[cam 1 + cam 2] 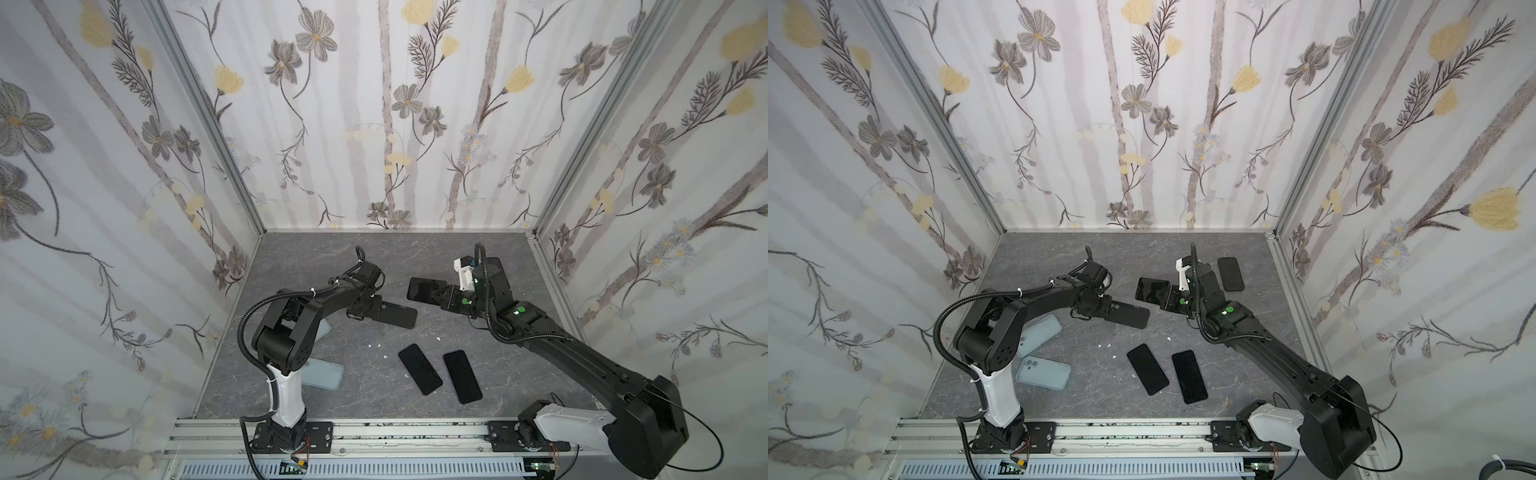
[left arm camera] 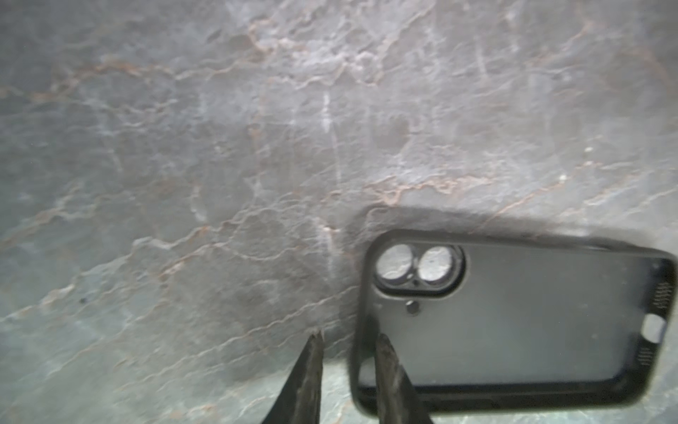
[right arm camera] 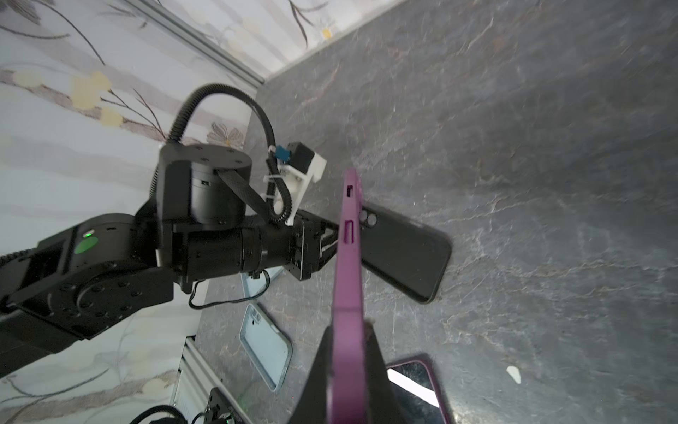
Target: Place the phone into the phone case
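Observation:
The case (image 1: 397,315) is angled away from the phone in my right gripper, so next my left gripper rotates the case by its end (image 2: 362,311) so that it meets the phone.
A black phone case (image 2: 513,323) lies hollow side up on the grey table, with its camera cut-out towards my left gripper (image 2: 348,336). That gripper is open by a narrow gap and straddles the case's end wall, one finger inside and one outside. In both top views the case (image 1: 395,314) (image 1: 1127,316) reaches right from the left gripper (image 1: 376,309). My right gripper (image 3: 348,330) is shut on a phone (image 3: 348,257) with a purple edge, held edge-on above the table. Its glossy dark face (image 1: 424,289) shows from above, just right of the case.
Two black phones (image 1: 419,368) (image 1: 462,376) lie side by side near the front middle. Two pale blue cases (image 1: 1040,329) (image 1: 1044,372) lie by the left arm's base. A black phone case rests behind the right arm. Small white scraps (image 1: 374,345) dot the table.

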`<state>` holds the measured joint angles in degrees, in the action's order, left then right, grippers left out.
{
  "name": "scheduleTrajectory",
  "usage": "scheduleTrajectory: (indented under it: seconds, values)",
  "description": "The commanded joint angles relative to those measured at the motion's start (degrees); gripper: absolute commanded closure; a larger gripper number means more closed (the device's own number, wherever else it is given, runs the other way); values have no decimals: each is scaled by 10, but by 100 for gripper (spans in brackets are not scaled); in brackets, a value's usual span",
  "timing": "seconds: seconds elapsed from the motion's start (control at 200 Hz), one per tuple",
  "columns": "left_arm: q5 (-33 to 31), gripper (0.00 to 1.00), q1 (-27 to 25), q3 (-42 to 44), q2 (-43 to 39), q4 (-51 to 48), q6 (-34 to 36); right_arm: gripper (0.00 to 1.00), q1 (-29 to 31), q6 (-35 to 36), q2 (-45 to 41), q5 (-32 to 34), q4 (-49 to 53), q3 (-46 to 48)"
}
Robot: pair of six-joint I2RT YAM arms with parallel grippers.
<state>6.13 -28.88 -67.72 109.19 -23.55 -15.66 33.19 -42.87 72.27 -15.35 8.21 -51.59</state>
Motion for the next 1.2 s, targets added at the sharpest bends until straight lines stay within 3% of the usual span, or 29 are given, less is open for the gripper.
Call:
scheduleTrajectory:
  seconds: [0.0,0.34,0.584,0.729,0.884,1.194]
  values:
    - [51,77,-14,25,3,-29,-22,100,7,-29,41,-48,-44,-4]
    - [91,76,-45,74,-42,21,-75,100,-2,-3,108,-73,-11,-1]
    - [62,73,-30,64,-84,17,-72,100,-16,29,143,-106,21,-29]
    - [83,72,-9,81,-113,43,-80,100,-19,46,168,-120,35,-53]
    - [133,71,-3,90,-99,78,-87,100,-19,48,187,-133,33,-66]
    - [142,71,-3,86,-67,106,-91,100,-23,40,236,-164,28,-69]
